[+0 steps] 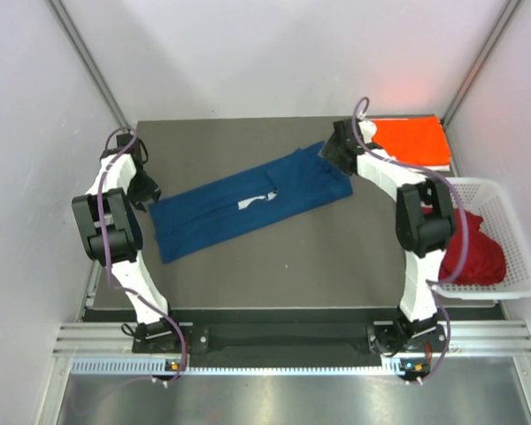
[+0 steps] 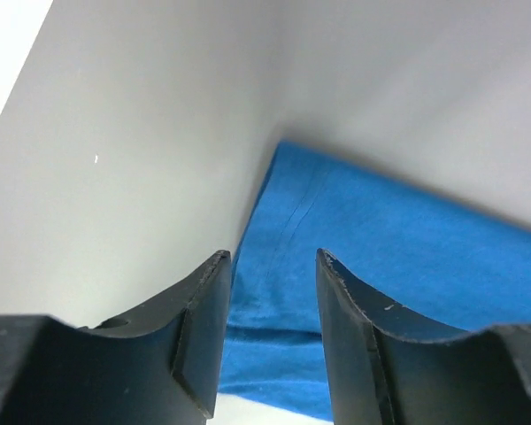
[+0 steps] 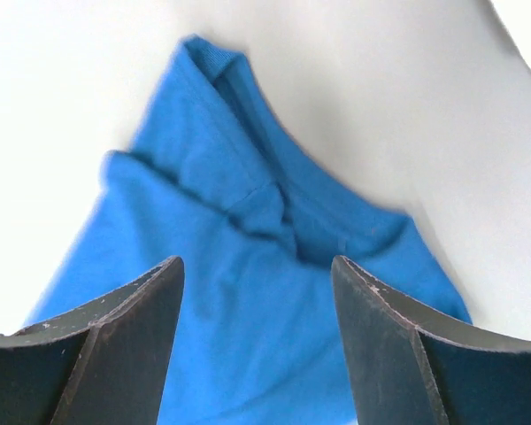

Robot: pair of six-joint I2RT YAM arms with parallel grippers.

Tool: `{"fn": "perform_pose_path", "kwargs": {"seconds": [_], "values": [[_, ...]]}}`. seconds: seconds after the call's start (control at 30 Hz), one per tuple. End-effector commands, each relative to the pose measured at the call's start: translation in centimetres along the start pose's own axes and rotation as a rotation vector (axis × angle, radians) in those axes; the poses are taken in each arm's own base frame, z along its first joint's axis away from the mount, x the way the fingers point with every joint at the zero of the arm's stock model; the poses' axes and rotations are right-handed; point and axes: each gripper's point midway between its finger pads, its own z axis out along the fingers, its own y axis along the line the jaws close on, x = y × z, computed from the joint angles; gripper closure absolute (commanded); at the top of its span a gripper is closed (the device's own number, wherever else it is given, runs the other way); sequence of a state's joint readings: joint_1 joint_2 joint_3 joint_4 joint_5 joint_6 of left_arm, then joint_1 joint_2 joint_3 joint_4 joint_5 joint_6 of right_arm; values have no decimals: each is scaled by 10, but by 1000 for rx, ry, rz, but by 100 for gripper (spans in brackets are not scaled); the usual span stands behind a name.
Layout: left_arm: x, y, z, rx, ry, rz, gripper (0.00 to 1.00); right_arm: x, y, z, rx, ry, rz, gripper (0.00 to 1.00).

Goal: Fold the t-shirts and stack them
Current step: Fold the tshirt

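Note:
The navy blue t-shirt (image 1: pixel 226 210) is lying at an angle across the mat, so my left gripper should pinch its near end (image 1: pixel 166 232) and turn it toward the front before folding.
A navy blue t-shirt (image 1: pixel 248 208) with a small white print lies folded into a long strip, running diagonally across the dark mat. My left gripper (image 1: pixel 150 197) stands open at the strip's lower left end; in the left wrist view the blue cloth (image 2: pixel 380 239) shows past the gap between the jaws of the left gripper (image 2: pixel 273 258), with nothing pinched. My right gripper (image 1: pixel 329 158) hangs open over the upper right end, where the right wrist view shows the bunched collar end of the cloth (image 3: pixel 248 221) beyond the right gripper (image 3: pixel 257 262). A folded orange-red t-shirt (image 1: pixel 411 142) lies at the back right. A dark red t-shirt (image 1: pixel 473 252) is crumpled in the basket.
A white lattice basket (image 1: pixel 513 230) sits off the mat's right edge beside the right arm. The dark mat (image 1: pixel 319 257) is bare in front of the blue shirt. White walls close in on the left, back and right.

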State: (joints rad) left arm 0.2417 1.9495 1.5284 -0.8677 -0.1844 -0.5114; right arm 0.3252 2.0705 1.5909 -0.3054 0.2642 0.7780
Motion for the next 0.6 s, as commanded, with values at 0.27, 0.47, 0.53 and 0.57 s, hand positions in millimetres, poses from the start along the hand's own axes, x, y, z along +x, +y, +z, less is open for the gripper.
{"fn": "perform_pose_path", "kwargs": {"seconds": [0.27, 0.47, 0.53, 0.57], "values": [[-3, -2, 36, 7, 62, 63, 53, 40, -12, -62, 66, 52, 278, 32], [5, 3, 47, -21, 98, 60, 71, 57, -38, -61, 126, 41, 281, 32], [10, 5, 49, -25, 107, 53, 77, 60, -50, -58, 143, 36, 269, 34], [13, 6, 50, -26, 113, 54, 81, 61, -54, -57, 155, 30, 264, 35]]}}
